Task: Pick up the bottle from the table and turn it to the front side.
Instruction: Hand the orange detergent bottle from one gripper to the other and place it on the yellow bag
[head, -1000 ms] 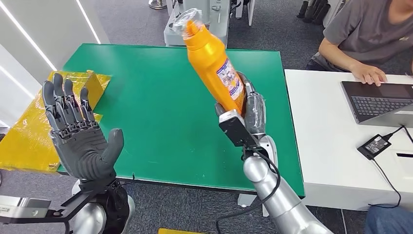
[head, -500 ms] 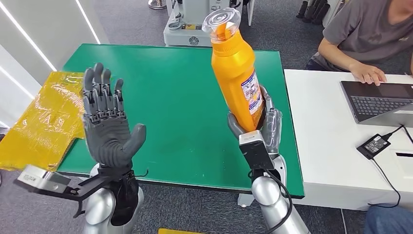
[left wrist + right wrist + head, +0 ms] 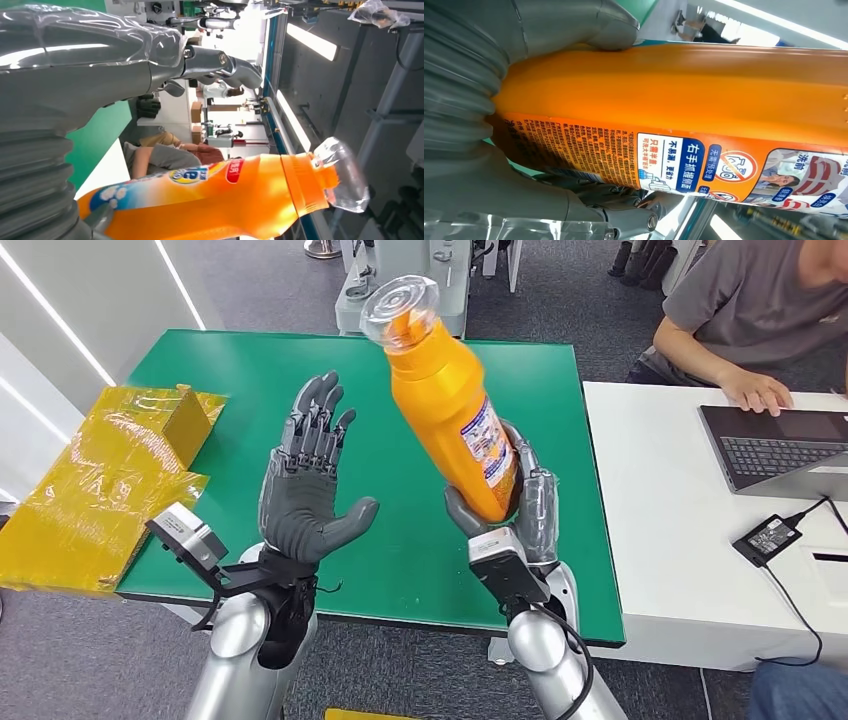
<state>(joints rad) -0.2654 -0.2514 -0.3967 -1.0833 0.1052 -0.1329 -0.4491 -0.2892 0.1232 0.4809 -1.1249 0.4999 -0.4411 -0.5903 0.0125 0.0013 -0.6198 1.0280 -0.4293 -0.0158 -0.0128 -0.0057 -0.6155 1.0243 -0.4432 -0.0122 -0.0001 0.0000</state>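
Observation:
The clear cap (image 3: 401,308) sits straight in the orange collar (image 3: 412,348), so it will stay on when the robot turns the orange bottle sideways.
My right hand (image 3: 515,500) grips the lower part of an orange bottle (image 3: 450,410) and holds it above the green table (image 3: 250,370), tilted with its clear cap toward the far left. The back label with small print faces me. In the right wrist view the bottle (image 3: 684,130) runs across the picture between the thumb and fingers (image 3: 624,205). My left hand (image 3: 310,485) is raised, palm facing the bottle, fingers spread, a short gap away from it. The left wrist view shows the bottle (image 3: 225,200) from its other side, with the front label, beyond the hand (image 3: 90,70).
A yellow wrapped package (image 3: 110,480) lies at the table's left edge. To the right stands a white desk (image 3: 660,540) with a laptop (image 3: 775,450) and a power adapter (image 3: 768,537); a person (image 3: 750,310) sits behind it.
My left hand has moved right, toward the bottle, and turned its palm to it. My right hand has tipped the bottle's top leftward.

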